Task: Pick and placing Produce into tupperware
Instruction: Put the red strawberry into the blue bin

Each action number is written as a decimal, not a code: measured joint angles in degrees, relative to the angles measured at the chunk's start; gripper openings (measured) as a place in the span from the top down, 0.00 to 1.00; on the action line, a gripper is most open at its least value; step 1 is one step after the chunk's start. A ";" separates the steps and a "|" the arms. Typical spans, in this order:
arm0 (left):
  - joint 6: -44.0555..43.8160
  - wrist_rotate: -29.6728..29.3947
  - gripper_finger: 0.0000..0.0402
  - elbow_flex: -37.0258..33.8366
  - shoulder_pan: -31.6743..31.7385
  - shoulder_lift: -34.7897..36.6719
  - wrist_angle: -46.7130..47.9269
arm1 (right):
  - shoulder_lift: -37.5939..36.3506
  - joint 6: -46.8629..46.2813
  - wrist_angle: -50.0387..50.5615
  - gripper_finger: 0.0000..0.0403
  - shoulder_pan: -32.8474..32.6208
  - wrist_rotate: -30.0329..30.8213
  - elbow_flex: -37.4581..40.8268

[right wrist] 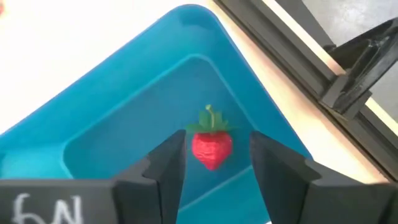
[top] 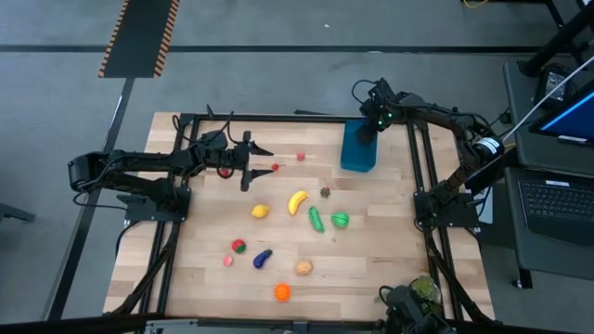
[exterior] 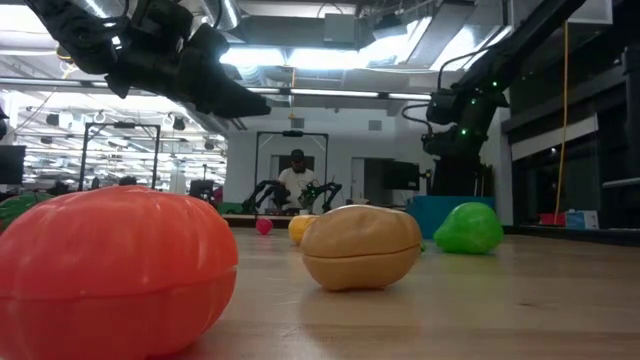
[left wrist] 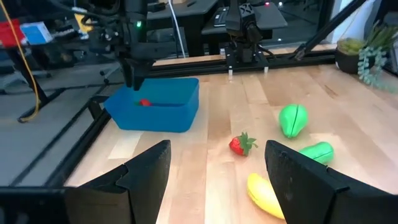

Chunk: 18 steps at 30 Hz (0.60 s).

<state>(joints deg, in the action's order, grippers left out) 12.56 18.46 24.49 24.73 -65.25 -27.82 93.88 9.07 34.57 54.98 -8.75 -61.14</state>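
Note:
Another strawberry is lying under my left gripper's wrist (top: 225, 173), behind its open fingers. My left gripper should move back and point down over that strawberry before it grabs it.
The blue tupperware (top: 359, 148) stands at the table's far right. A red strawberry (right wrist: 212, 148) lies on its floor. My right gripper (right wrist: 217, 138) hangs over it, pointing down, open; its fingers stand on either side of the strawberry without touching it. My left gripper (left wrist: 217, 180) hovers open above the table's far left, pointing toward the tupperware (left wrist: 157, 104), with nothing between its fingers. Loose produce lies mid-table: a banana (top: 297, 201), a lemon (top: 260, 211), a cucumber (top: 316, 219), an eggplant (top: 263, 259), an orange piece (top: 281, 292) and several others.
Black frame rails (top: 422, 167) run along the table's left, right and far edges, close behind the tupperware. A leafy plant sprig (top: 425, 289) sits at the near right corner. A laptop (top: 557, 199) lies off the table's right side. A person (exterior: 297, 178) stands far behind.

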 joint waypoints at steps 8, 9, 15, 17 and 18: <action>-1.68 -0.13 0.37 0.00 3.20 0.00 -0.05 | -9.60 0.60 -0.64 0.56 -2.90 -0.38 0.14; -1.90 -0.14 0.37 0.00 3.74 0.00 -0.05 | -12.00 0.35 -1.63 0.56 -3.49 -0.39 0.76; -1.93 0.14 0.37 0.00 4.50 0.04 -0.78 | -28.09 -1.46 -8.66 0.56 -8.71 -0.44 9.17; -1.91 0.82 0.37 0.00 4.50 0.43 -1.31 | -33.30 -3.36 -12.22 0.56 -11.02 -0.54 12.88; -1.92 1.32 0.37 0.00 4.49 0.72 -1.65 | -35.66 -4.27 -13.95 0.56 -12.26 -0.80 14.81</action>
<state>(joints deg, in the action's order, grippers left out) 10.63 19.77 24.49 29.22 -64.53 -29.47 58.21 4.79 20.62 42.72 -9.54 -46.34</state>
